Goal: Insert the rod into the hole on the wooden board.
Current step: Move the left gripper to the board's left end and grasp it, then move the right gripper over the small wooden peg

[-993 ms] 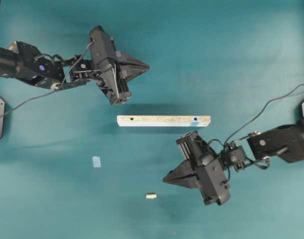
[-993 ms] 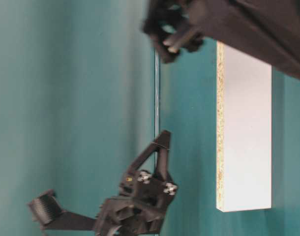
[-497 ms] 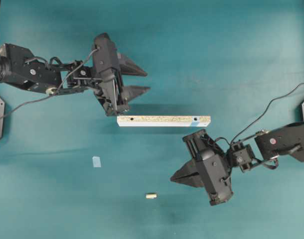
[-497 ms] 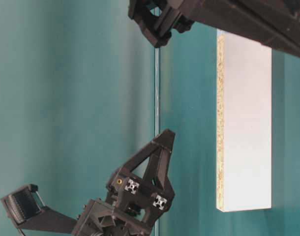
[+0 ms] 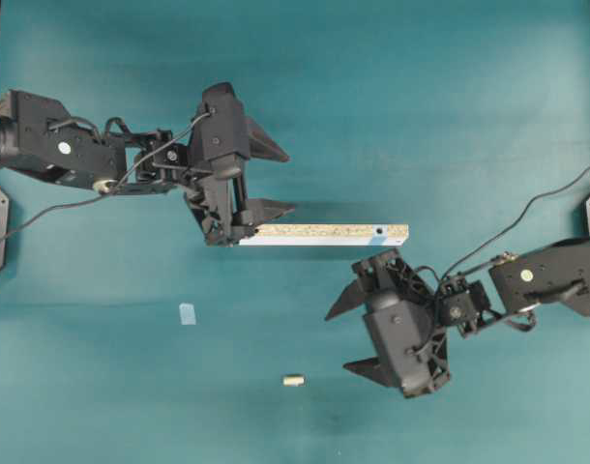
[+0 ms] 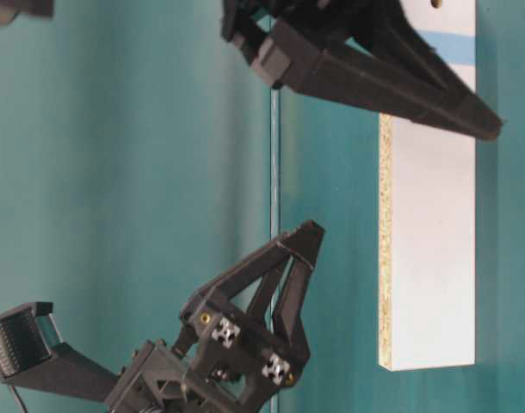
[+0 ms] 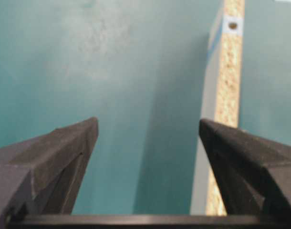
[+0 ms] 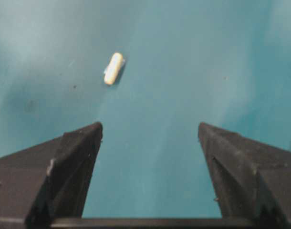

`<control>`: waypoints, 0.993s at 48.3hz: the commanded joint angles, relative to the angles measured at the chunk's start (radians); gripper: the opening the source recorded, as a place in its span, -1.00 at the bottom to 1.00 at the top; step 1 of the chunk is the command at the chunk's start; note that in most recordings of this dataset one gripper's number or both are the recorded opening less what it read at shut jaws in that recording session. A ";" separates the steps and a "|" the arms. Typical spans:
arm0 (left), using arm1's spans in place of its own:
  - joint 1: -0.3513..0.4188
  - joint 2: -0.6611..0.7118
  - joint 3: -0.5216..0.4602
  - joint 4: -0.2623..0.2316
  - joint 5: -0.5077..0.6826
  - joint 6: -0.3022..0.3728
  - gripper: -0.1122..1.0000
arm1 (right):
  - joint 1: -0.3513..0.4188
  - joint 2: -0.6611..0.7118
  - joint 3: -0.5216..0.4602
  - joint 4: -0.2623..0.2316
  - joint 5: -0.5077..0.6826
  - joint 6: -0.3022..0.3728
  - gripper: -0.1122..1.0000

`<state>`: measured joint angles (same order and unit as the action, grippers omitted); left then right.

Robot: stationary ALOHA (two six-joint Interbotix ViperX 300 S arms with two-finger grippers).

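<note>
Pale corners (image 8: pixel 123 62) show under the rod (image 5: pixel 293 380), so I expect a hidden tape square to stay on the cloth when I lift the rod.
The wooden board (image 5: pixel 324 233) stands on its long edge mid-table, speckled edge up. The hole (image 5: pixel 379 231) sits in the light-blue smudge near the board's right end, also visible as the hole (image 7: pixel 233 25) in the left wrist view. The rod (image 5: pixel 293 380), a short cream peg, lies on the cloth in front of the board. My left gripper (image 5: pixel 290 181) is open at the board's left end, one finger over that end (image 7: pixel 229 86). My right gripper (image 5: pixel 336 341) is open and empty, right of the rod (image 8: pixel 113 68), not touching it.
A small pale-blue tape square (image 5: pixel 187 313) lies on the teal cloth to the left front. The table-level view shows the board's white face (image 6: pixel 430 258) with a blue stripe (image 6: pixel 447 43) near its top end. Black posts stand at the table's side edges.
Both grippers went from shut to wide open. The left gripper moved toward the front, to the board's left end. The right gripper turned slightly and stayed near the rod.
</note>
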<state>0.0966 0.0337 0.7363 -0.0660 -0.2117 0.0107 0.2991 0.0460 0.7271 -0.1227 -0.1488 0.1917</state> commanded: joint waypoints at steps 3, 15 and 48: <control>-0.023 -0.048 -0.009 0.003 0.017 0.012 1.00 | 0.005 -0.041 -0.060 0.000 0.117 0.015 0.77; -0.091 -0.025 -0.014 0.003 0.029 0.012 1.00 | 0.009 -0.048 -0.141 0.002 0.345 0.158 0.76; -0.097 0.098 -0.020 0.005 -0.020 0.017 1.00 | 0.028 0.032 -0.319 0.002 0.512 0.313 0.76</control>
<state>-0.0015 0.1457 0.7348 -0.0644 -0.2240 0.0184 0.3175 0.0721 0.4648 -0.1212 0.3298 0.5031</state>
